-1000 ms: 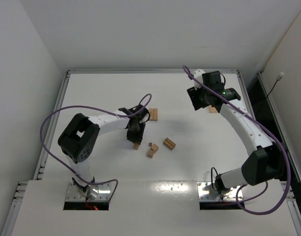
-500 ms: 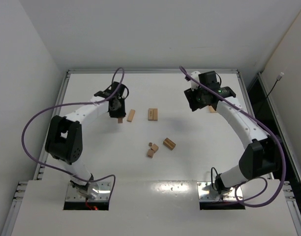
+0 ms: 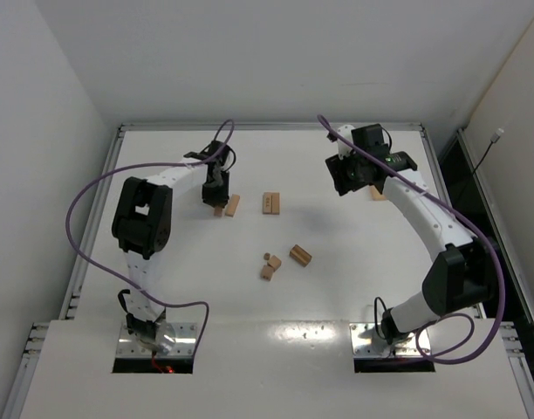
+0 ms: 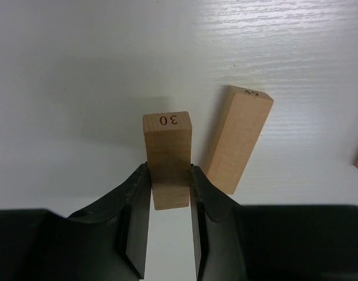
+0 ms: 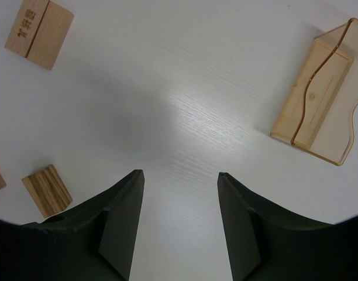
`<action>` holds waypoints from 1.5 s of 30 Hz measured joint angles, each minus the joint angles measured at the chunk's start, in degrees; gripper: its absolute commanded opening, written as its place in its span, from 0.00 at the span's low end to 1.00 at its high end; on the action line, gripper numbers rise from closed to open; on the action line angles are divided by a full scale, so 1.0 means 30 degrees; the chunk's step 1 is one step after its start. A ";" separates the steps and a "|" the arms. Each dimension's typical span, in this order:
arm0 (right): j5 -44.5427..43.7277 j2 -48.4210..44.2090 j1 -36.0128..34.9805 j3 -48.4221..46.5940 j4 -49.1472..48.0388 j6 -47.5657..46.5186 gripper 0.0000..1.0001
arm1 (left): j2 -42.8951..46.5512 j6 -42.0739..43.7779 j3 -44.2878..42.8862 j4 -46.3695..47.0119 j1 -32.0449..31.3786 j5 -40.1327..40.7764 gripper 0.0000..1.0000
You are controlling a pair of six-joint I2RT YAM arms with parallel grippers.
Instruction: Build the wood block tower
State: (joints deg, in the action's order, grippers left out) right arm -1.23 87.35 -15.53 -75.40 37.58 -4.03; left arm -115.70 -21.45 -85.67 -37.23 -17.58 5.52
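Note:
The left gripper is holding the small wooden block [image 4: 168, 143] alone next to the slanted plank [image 4: 238, 139], so the robot should put the block down, open wide and grasp both together.
My left gripper [image 3: 216, 199] is shut on a small wooden block marked "30 [image 4: 167, 153]", held between both fingers [image 4: 137, 202] just left of a block of the same length [image 4: 237, 137] lying on the table. That block also shows in the top view [image 3: 233, 205]. Two planks lie side by side [image 3: 270, 202] near the middle. A stubby block [image 3: 300, 255] and tiny cubes [image 3: 270, 266] lie nearer the arms. My right gripper [image 5: 179, 173] is open and empty above bare table, at the far right in the top view [image 3: 348, 179].
A translucent amber plastic box [image 5: 319, 111] lies right of my right gripper, partly hidden by the arm in the top view [image 3: 378, 194]. The right wrist view also shows the paired planks [image 5: 40, 26] and a striped block [image 5: 47, 190]. Raised rails edge the table.
My left gripper carried the small block from the table's middle away from the arms and somewhat left, then shifted slightly right, beside the block of the same length. The right gripper barely moved.

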 measured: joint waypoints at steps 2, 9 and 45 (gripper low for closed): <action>0.0000 0.0000 0.0007 -0.0007 0.0000 0.0000 0.51 | -0.0386 0.0080 0.0000 -0.0036 0.0000 -0.0015 0.00; 0.0000 0.0000 0.0000 -0.0022 0.0000 0.0007 0.51 | -0.0758 0.0219 -0.0109 -0.0255 0.0015 0.0109 0.00; 0.0080 0.0029 0.0007 -0.0022 0.0015 0.0007 0.51 | -0.2149 0.0933 -0.1902 -0.0583 0.0845 -0.0568 0.44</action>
State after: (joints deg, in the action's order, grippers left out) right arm -0.99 87.44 -15.51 -75.46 37.63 -4.01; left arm -122.15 -18.65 -91.37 -38.98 -15.05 3.81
